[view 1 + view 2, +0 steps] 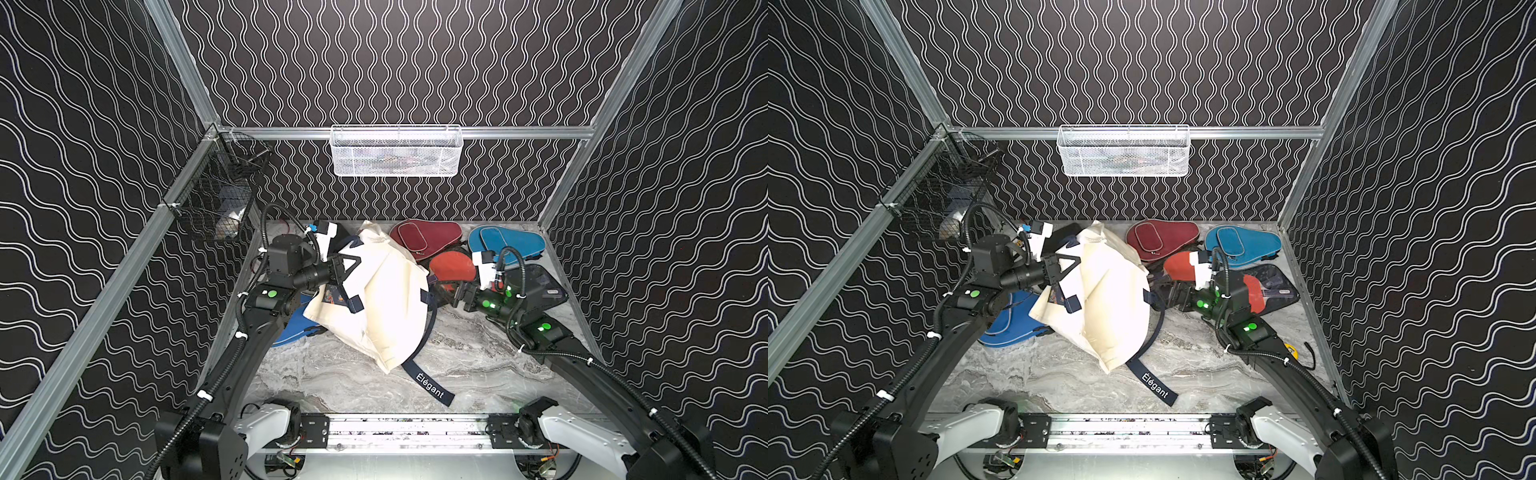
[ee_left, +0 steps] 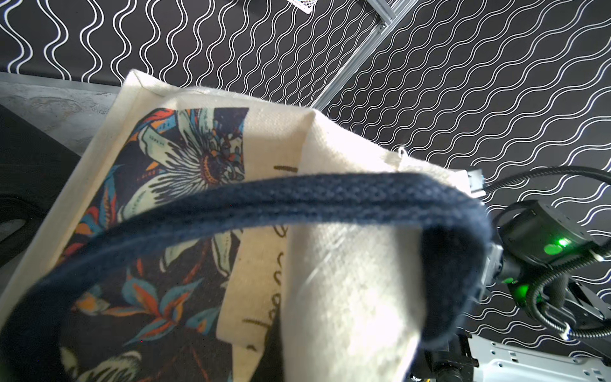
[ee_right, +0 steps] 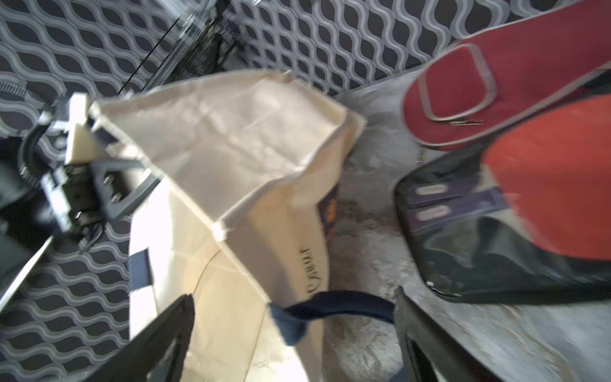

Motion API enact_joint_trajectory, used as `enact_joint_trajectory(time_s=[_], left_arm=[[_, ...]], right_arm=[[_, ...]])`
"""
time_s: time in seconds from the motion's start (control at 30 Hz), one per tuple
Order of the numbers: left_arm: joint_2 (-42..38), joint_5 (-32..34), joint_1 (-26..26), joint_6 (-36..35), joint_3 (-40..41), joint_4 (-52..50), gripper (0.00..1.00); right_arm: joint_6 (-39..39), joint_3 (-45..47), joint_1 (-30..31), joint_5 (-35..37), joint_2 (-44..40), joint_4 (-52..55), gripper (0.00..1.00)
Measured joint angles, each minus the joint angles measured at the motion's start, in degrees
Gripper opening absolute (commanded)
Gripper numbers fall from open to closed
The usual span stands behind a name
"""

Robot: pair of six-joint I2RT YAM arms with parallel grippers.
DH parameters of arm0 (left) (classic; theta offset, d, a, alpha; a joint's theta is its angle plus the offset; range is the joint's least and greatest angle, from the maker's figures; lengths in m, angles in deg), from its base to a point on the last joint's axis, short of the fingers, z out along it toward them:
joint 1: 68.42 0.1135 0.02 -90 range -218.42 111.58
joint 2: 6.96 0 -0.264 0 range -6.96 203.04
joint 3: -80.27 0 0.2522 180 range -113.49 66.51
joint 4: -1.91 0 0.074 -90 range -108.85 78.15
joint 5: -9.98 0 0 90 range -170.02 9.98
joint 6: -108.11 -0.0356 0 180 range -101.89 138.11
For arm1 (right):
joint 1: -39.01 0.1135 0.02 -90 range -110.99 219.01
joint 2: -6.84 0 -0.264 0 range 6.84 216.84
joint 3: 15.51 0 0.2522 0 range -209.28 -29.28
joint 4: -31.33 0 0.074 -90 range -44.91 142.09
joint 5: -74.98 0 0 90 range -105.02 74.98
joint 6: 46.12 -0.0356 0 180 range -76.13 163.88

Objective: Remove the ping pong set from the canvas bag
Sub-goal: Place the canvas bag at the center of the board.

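Observation:
My gripper will find the canvas bag (image 1: 388, 305) empty when I pull the bag's opening open, since plain cream cloth shows down to the seam inside (image 3: 205, 274).
The cream canvas bag (image 1: 386, 299) (image 1: 1108, 299) with navy straps hangs crumpled above the marble table. My left gripper (image 1: 347, 278) (image 1: 1065, 274) is shut on its upper edge; in the left wrist view the cloth (image 2: 350, 297) hides the fingers. My right gripper (image 1: 451, 297) (image 3: 294, 297) stands open at the bag's right side, with a navy strap (image 3: 334, 307) running between its fingers. What is inside the bag is hidden. Outside it lie a black mesh case with red paddles (image 1: 536, 286) (image 3: 545, 185), a maroon case (image 1: 424, 239) and a blue case (image 1: 505, 243).
Another blue case (image 1: 295, 328) lies under my left arm. The strap marked "Élégant" (image 1: 430, 388) trails toward the front. A white mesh basket (image 1: 397, 151) hangs on the back wall and a black wire basket (image 1: 216, 199) on the left wall.

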Motion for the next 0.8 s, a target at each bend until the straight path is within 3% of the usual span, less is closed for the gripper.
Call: enact_joint_trajectory(time_s=[0.2, 0.33, 0.43, 0.63, 0.8], left_arm=[[0.28, 0.39, 0.00, 0.81, 0.00, -0.11, 0.00], [0.33, 0.61, 0.00, 0.81, 0.00, -0.35, 0.00], [0.46, 0.68, 0.00, 0.83, 0.00, -0.35, 0.00], [0.46, 1.14, 0.00, 0.81, 0.00, -0.44, 0.00], [0.50, 2.32, 0.00, 0.48, -1.18, -2.21, 0.00]], right_arm=[[2.58, -1.95, 6.69, 3.30, 8.04, -3.08, 0.84], [2.97, -2.80, 8.11, 6.40, 12.50, -4.57, 0.71], [3.23, -4.48, 8.35, 8.74, 15.32, -4.79, 0.54], [3.34, -7.89, 8.85, 11.19, 18.34, -5.07, 0.03], [2.29, -12.52, 9.16, 13.66, 17.35, 1.11, 0.00]])
